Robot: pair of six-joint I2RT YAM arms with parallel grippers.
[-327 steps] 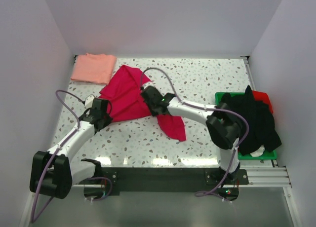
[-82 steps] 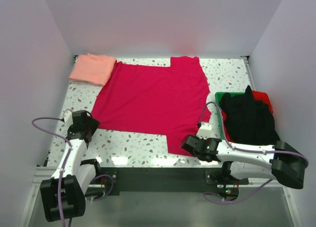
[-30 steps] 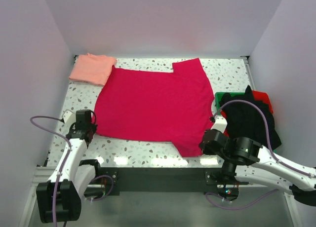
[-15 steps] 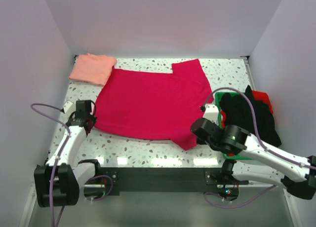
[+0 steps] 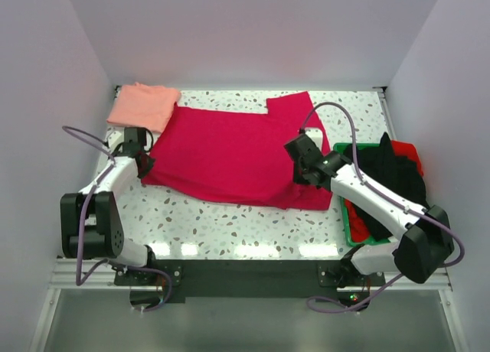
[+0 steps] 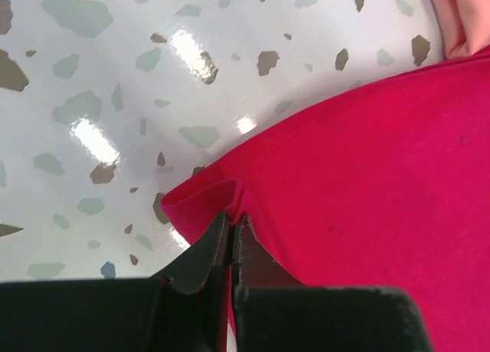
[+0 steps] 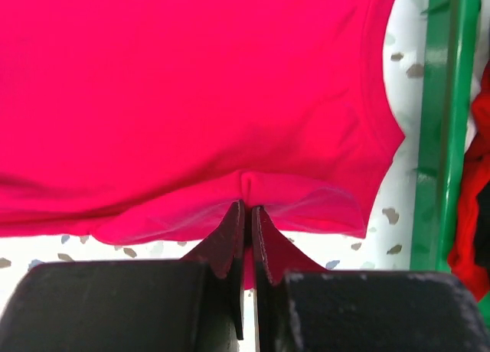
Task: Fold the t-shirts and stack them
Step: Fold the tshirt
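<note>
My left gripper goes on toward the pink t-shirt (image 5: 145, 107) while both grippers pinch the crimson t-shirt's near side (image 5: 210, 197), before letting go once that side lies straight.
The crimson-red t-shirt (image 5: 230, 149) lies spread across the middle of the table, its near hem lifted and doubled back. My left gripper (image 5: 145, 165) is shut on the shirt's near-left corner (image 6: 207, 199); its jaws (image 6: 232, 218) pinch a small fold of cloth. My right gripper (image 5: 300, 159) is shut on the near-right hem, and a loop of crimson cloth (image 7: 291, 195) bulges in front of the gripper (image 7: 247, 206). The pale salmon-pink t-shirt (image 5: 143, 105) lies folded at the back left corner, its edge (image 6: 467, 15) showing in the left wrist view.
A green tray (image 5: 354, 228) at the right holds a heap of black clothes (image 5: 390, 184) and something red. Its rim (image 7: 440, 138) runs just right of the crimson shirt. White walls close in the speckled table (image 5: 230, 222) on three sides.
Both grippers have moved from the near edge toward the back, carrying the crimson shirt's near hem with them. The shirt's near part now folds over itself.
</note>
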